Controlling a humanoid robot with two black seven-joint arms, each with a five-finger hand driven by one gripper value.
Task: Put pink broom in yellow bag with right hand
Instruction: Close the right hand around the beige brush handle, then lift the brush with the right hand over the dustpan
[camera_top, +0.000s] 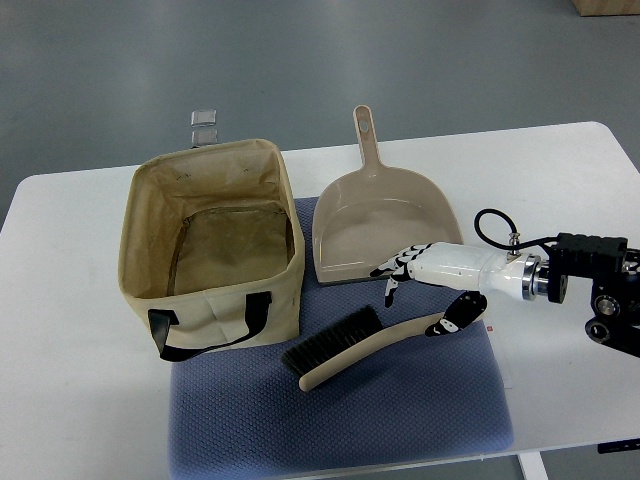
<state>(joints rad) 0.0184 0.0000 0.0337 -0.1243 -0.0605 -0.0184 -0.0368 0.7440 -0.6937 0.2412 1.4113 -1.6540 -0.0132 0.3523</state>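
The pink broom (368, 347) is longer than the yellow bag's bottom (230, 250). The broom will rest against the bag's side when I lower it in.
The pink broom (352, 345), a hand brush with a beige-pink handle and black bristles, lies flat on the blue mat (340, 420) just right of the yellow bag (212, 248). The bag is an open tan fabric bin with black handles, upright and empty. My right hand (425, 290) comes in from the right and hovers over the handle end of the broom, fingers spread towards the dustpan, thumb tip close to or touching the handle. It holds nothing. The left arm does not show.
A pink dustpan (380, 225) lies behind the broom, its handle pointing away from me. The white table (560, 200) carries the mat. A small clear object (204, 125) lies on the floor beyond the table's far edge.
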